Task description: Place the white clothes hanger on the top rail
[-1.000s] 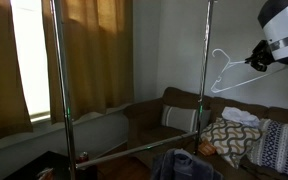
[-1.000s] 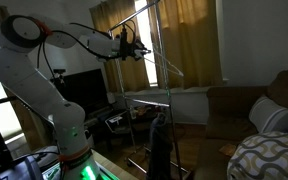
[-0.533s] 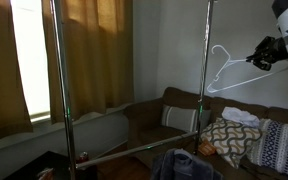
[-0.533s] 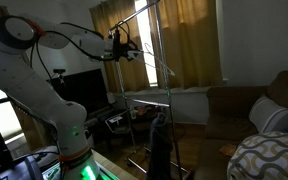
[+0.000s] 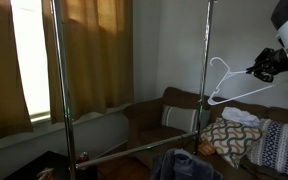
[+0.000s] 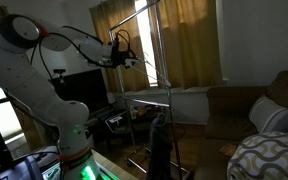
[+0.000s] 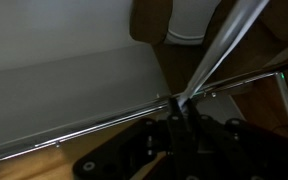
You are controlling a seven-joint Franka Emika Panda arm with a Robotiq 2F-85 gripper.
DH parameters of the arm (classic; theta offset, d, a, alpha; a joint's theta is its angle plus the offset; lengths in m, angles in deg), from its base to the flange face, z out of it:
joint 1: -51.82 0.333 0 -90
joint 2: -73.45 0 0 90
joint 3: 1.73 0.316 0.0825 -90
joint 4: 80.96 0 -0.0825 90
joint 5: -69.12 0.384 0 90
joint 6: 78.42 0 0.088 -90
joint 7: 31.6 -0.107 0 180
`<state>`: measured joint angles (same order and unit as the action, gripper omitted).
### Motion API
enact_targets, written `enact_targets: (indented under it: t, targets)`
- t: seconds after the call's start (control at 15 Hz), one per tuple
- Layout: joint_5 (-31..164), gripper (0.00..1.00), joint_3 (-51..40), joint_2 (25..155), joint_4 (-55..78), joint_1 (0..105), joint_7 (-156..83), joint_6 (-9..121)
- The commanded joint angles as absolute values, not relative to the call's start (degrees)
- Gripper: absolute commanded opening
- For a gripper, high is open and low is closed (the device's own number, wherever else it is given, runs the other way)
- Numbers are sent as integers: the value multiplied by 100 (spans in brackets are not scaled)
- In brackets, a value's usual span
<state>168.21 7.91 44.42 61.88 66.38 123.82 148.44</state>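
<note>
Next, my gripper lifts the hanger higher before moving it over the rail, because the hanger's hook is beside the upright pole, well below the top rail [image 6: 136,14].
The white clothes hanger [image 5: 227,86] is a thin triangular frame with a curved hook. It hangs in the air, held at one corner by my gripper [image 5: 258,68] at the right edge of an exterior view. Its hook is close to the right upright pole [image 5: 205,70] of the clothes rack. In an exterior view the gripper [image 6: 123,60] holds the hanger [image 6: 149,68] high, below the slanting top rail [image 6: 144,8]. In the wrist view the hanger's white bar [image 7: 220,48] runs up from the shut jaws [image 7: 180,112].
The rack has a second upright [image 5: 56,80] and a low crossbar [image 5: 134,150]. A brown sofa [image 5: 184,105] with patterned cushions [image 5: 229,138] stands behind. Dark clothing [image 5: 184,165] lies below. Curtains [image 6: 189,40] and a TV [image 6: 84,92] are nearby.
The gripper and hanger have moved slightly down and away from the pole in an exterior view; the arm has drawn back a little with the hanger still held.
</note>
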Motion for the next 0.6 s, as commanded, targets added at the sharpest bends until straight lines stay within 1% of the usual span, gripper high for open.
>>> enact_targets:
  t: [0.0, 0.33, 0.53]
  targets:
    - [17086, 2, 360, 4414, 6389, 7345, 12642, 14906]
    - [17184, 2, -235, 4264, 6519, 8269, 12642, 14910]
    - [16929, 2, -393, 4088, 6461, 8654, 12644, 15026]
